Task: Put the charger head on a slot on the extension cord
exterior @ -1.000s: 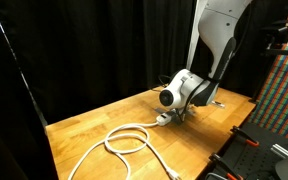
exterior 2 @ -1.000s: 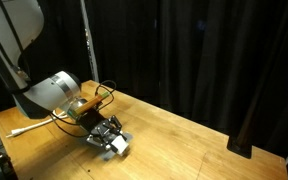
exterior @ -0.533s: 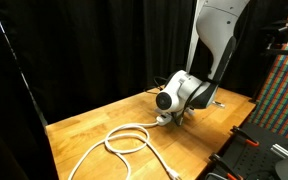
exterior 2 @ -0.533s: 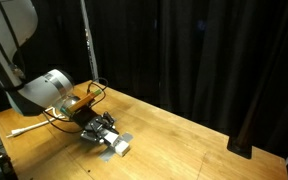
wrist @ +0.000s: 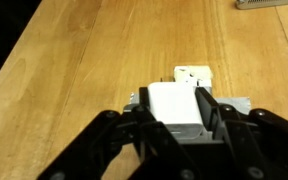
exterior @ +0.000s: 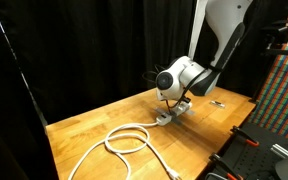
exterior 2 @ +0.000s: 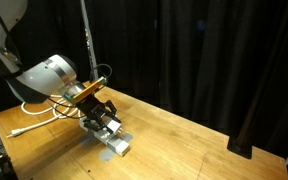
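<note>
My gripper should lift the charger head (exterior 2: pixel 112 126) clear and point it straight down before lowering it, because it is held at a slant to the extension cord's slots (exterior 2: pixel 107 138).
In the wrist view the charger head (wrist: pixel 174 108), a small white block, sits between the two black fingers (wrist: pixel 210 108) of my gripper (wrist: pixel 176 95), which is shut on it. Directly under it lies the end of the extension cord (wrist: pixel 238 102), a white strip with grey sections. In both exterior views the gripper (exterior: pixel 177 101) (exterior 2: pixel 102 120) hangs just above the strip (exterior: pixel 168 116) (exterior 2: pixel 115 145), tilted down toward it. The strip's thick white cable (exterior: pixel 127 139) loops across the wooden table. Whether the charger head touches the strip I cannot tell.
The wooden table (exterior: pixel 94 125) is bounded by black curtains behind. A small light grey flat object (exterior: pixel 216 102) lies beyond the gripper, near the table's far side. A metal pole (exterior 2: pixel 86 45) stands behind the arm. Equipment racks (exterior: pixel 284 80) stand past the table's edge.
The wrist and gripper have risen a little above the strip and tilted, with the white block still between the fingers. The strip and cable lie where they were.
</note>
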### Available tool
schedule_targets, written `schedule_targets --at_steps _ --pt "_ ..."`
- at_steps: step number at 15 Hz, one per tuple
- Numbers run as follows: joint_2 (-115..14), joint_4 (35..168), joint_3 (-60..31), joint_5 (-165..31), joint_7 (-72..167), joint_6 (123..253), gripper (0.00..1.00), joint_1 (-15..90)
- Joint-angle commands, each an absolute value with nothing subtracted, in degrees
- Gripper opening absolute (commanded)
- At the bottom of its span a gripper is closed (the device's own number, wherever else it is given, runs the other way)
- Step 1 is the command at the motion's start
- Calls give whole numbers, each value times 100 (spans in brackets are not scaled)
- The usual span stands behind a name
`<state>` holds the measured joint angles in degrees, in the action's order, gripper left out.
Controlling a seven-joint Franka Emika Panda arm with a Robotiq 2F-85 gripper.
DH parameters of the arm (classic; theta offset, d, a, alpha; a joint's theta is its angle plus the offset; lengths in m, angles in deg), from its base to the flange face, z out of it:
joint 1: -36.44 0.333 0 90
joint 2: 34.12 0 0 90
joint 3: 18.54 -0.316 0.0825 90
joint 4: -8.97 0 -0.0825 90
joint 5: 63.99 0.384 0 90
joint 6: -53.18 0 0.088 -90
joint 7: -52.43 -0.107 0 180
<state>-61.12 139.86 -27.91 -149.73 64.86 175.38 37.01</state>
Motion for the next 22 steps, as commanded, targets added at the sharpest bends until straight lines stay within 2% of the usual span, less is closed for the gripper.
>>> schedule_targets --at_steps 1,4,5,9,18,22 --pt "-5264 14240 -2715 -14274 7906 18819 23 3205" --pt "-5206 14264 -2560 -13191 9252 19313 23 2943" --pt "-5145 14262 -2801 -12832 9717 19177 23 2630" --pt "-4836 14309 -2522 -11402 11345 19168 23 2662" --pt "-4482 14742 -2430 -8269 14429 20521 23 2526" --pt "-4620 14687 -2547 -6687 15702 20401 23 2436"
